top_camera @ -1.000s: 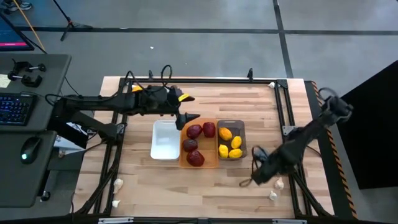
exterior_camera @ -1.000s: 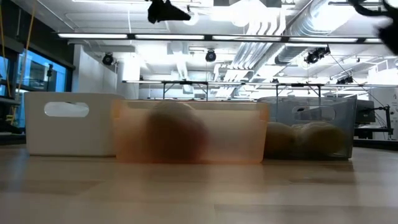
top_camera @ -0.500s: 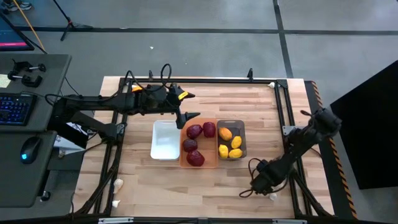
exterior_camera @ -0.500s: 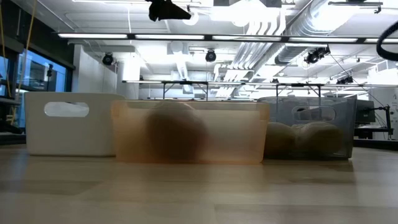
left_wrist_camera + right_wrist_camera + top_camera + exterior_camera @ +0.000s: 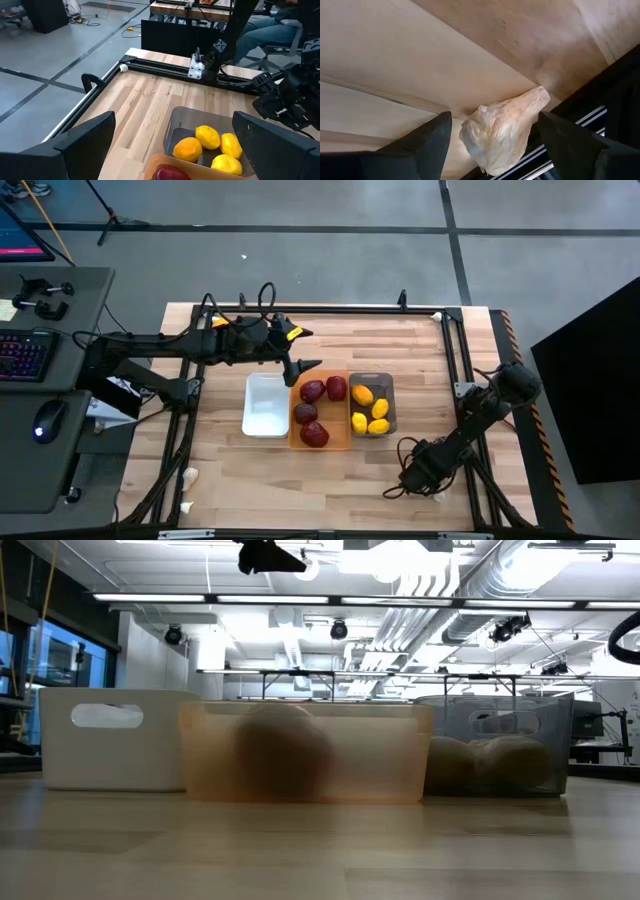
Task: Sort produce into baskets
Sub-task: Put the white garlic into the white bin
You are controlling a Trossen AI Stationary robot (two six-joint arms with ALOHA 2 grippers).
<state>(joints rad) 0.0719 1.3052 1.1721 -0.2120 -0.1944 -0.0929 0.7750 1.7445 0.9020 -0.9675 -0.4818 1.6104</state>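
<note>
Next, I turn my right gripper in line and close it around the garlic bulb's body [image 5: 496, 139], because the garlic bulb's neck [image 5: 535, 101] slants toward a finger of that gripper.
Three baskets stand side by side mid-table: white [image 5: 265, 404], orange [image 5: 321, 412] holding dark red pieces [image 5: 313, 392], and grey [image 5: 371, 404] holding yellow lemons [image 5: 372, 411]. My left gripper [image 5: 305, 368] hangs open and empty above the far edge of the orange basket. My right gripper [image 5: 405, 478] is low at the near right, open. In the right wrist view a whitish garlic bulb [image 5: 500, 131] lies on the table between its two fingers [image 5: 422, 145], beside a black frame rail, with gaps on both sides. Another bulb [image 5: 437, 496] shows next to that gripper.
Two garlic bulbs [image 5: 190, 475] lie near the table's near left corner, and one [image 5: 437, 315] at the far right corner. Black frame rails [image 5: 462, 360] run along the table's edges. Bare wood lies in front of the baskets [image 5: 320, 850].
My right gripper has gone toward the table's near edge and down, the arm folding lower, and now stands over the garlic at the near right. My left arm has kept still.
</note>
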